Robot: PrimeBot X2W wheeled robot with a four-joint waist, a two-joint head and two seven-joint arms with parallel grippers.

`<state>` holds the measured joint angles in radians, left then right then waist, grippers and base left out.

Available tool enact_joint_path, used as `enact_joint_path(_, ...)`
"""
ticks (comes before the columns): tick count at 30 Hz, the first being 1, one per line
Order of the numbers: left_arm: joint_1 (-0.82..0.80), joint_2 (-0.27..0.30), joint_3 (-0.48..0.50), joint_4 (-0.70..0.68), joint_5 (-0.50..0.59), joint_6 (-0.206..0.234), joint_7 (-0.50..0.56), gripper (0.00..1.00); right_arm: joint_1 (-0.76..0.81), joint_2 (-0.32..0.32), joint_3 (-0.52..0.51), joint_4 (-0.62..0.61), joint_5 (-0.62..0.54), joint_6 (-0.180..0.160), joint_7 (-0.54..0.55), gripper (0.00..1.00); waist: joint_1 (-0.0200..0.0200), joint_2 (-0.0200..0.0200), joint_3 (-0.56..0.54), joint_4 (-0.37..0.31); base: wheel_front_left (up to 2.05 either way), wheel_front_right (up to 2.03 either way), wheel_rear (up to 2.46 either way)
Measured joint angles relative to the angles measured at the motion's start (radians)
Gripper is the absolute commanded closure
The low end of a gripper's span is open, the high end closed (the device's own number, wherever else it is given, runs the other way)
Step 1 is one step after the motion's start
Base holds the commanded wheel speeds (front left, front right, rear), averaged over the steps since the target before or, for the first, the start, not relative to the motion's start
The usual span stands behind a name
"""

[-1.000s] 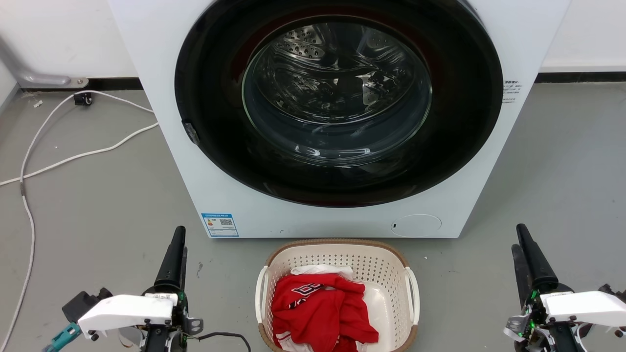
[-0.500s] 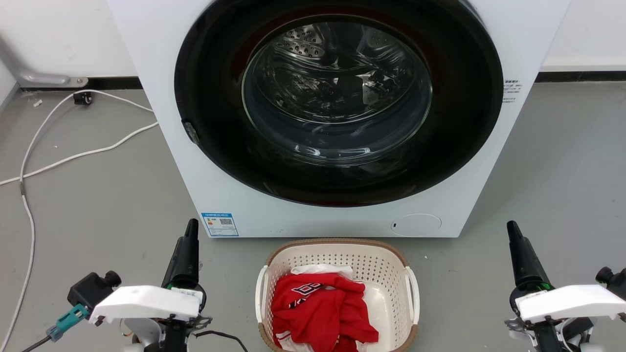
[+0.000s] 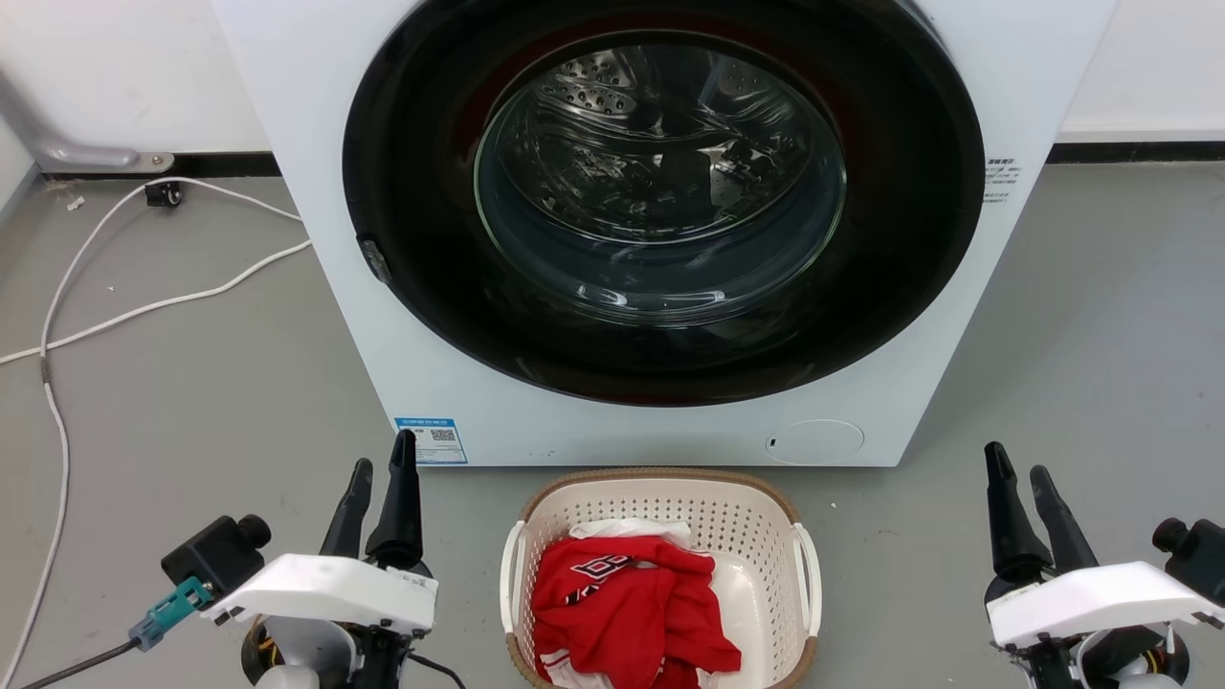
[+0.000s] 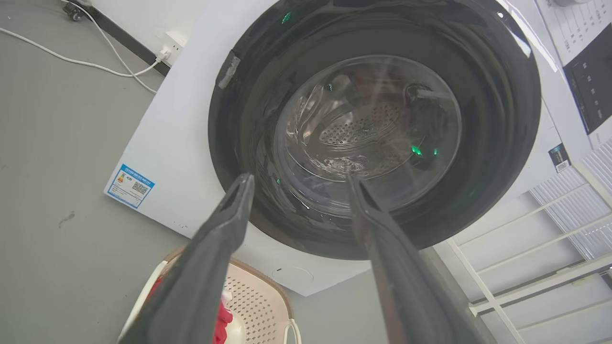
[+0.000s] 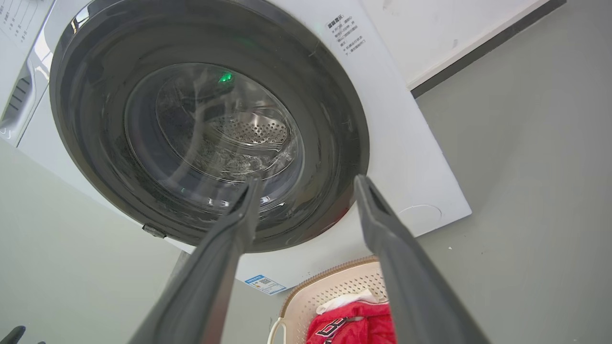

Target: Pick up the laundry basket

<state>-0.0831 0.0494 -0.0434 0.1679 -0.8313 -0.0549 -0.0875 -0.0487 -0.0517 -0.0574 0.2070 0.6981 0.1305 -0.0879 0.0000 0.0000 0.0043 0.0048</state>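
Observation:
The red and white clothes (image 3: 632, 603) are bunched up below the brown rim (image 3: 657, 472). The clothes will stay in place and come along when I lift the laundry basket.
The laundry basket (image 3: 742, 522), cream-white with perforated walls and a brown rim, stands on the grey floor in front of the washing machine, red and white clothes inside. Its white handles show on both sides. My left gripper (image 3: 381, 467) is open, to the basket's left and apart from it. To the basket's right, also clear of it, my right gripper (image 3: 1016, 469) stands open. In the left wrist view the left gripper (image 4: 299, 181) points at the machine door, the basket (image 4: 258, 306) at the bottom. The right gripper (image 5: 308, 184) does the same, above the basket (image 5: 334, 286).
The white washing machine (image 3: 325, 249) with its round dark glass door (image 3: 660, 191) stands just behind the basket. White cables (image 3: 144, 306) trail over the floor at the left. A white rack (image 4: 550, 267) stands beside the machine in the left wrist view.
Both grippers have turned at the wrist so both fingers now show side by side. The left gripper has moved up and right, nearer the basket. The basket has not moved.

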Motion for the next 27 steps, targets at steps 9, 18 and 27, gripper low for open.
enact_joint_path(9, -0.005, 0.000, -0.020, 0.004, 0.135, 0.024, -0.027, 0.00, 0.001, 0.000, 0.003, 0.018, -0.130, 0.000, -0.026, 0.00, 0.0000, 0.0000, -0.001, 0.001, 0.00, 0.00, 0.00)
enact_joint_path(18, -0.006, 0.000, -0.042, 0.004, 0.239, 0.041, -0.050, 0.00, 0.000, 0.001, 0.009, 0.031, -0.230, 0.000, -0.046, 0.00, 0.0000, 0.0000, 0.001, 0.003, 0.00, 0.00, 0.00)
enact_joint_path(27, -0.010, 0.000, -0.056, 0.014, 0.351, 0.056, -0.075, 0.00, 0.000, 0.001, 0.012, 0.034, -0.344, 0.000, -0.061, 0.00, 0.0000, 0.0000, 0.004, 0.001, 0.00, 0.00, 0.00)
